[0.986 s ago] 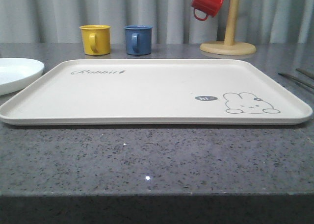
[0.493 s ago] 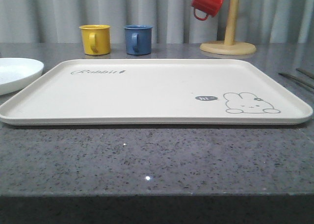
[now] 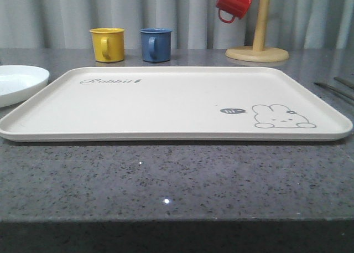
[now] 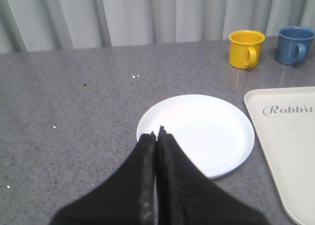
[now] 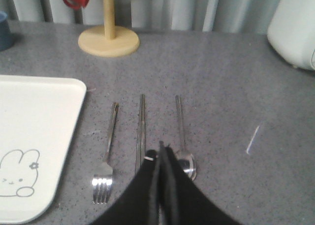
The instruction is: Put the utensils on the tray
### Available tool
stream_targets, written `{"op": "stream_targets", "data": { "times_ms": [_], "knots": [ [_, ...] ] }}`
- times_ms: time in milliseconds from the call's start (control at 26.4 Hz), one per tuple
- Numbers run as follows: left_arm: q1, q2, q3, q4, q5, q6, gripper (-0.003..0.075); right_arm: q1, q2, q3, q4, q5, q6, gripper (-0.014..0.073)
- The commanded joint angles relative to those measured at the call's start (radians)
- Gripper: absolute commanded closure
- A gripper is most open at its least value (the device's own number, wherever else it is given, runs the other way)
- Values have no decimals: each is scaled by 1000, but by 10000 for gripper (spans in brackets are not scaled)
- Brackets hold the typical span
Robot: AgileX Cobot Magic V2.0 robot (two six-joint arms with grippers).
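Observation:
The white plate (image 3: 20, 83) is next to the empty tray (image 3: 126, 101), so the robot's left gripper should put the plate on the tray before its right gripper brings the fork.
The cream tray (image 3: 166, 106) with the rabbit drawing lies in the middle of the grey table, with nothing on it. To its right lie the steel fork (image 5: 107, 156), the pair of chopsticks (image 5: 141, 129) and the spoon (image 5: 183, 141), side by side on the table. My right gripper (image 5: 162, 146) hangs shut and empty above them, between chopsticks and spoon bowl. The white plate (image 4: 206, 131) sits left of the tray (image 4: 290, 151). My left gripper (image 4: 156, 134) is shut and empty over the plate's near edge. Two utensil handles (image 3: 334, 88) show at the front view's right edge.
A yellow mug (image 3: 107, 44) and a blue mug (image 3: 155, 44) stand behind the tray. A wooden mug tree (image 3: 258, 42) with a red mug (image 3: 234, 3) hanging on it stands at the back right. A white appliance (image 5: 295, 25) sits far right. Curtains close the back.

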Motion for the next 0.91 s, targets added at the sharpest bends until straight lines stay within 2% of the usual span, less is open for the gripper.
{"op": "stream_targets", "data": {
  "times_ms": [0, 228, 303, 379, 455, 531, 569, 872],
  "knots": [
    [-8, 48, -36, -31, -66, -7, 738, -4, 50, -25, -14, -58, -4, 664],
    [-8, 90, -36, -31, -58, -7, 738, -4, 79, -25, -15, -44, -4, 659],
    [-8, 95, -36, -29, -58, -7, 724, -4, 79, -25, -15, -44, -5, 607],
    [-8, 104, -36, -29, -56, -7, 618, -4, 79, -25, -16, -44, -5, 465],
    [-8, 113, -36, -29, -56, -7, 438, -4, 79, -25, -16, -44, -5, 281],
    [-8, 122, -36, -29, -56, -7, 274, -4, 79, -25, -16, -44, -5, 202],
    [-8, 127, -36, -24, -48, -7, 229, -4, 79, -25, -16, -44, -5, 191],
    [-8, 277, -80, 48, 143, -7, 216, -4, 79, -25, -16, -44, -5, 192]
  ]
}}
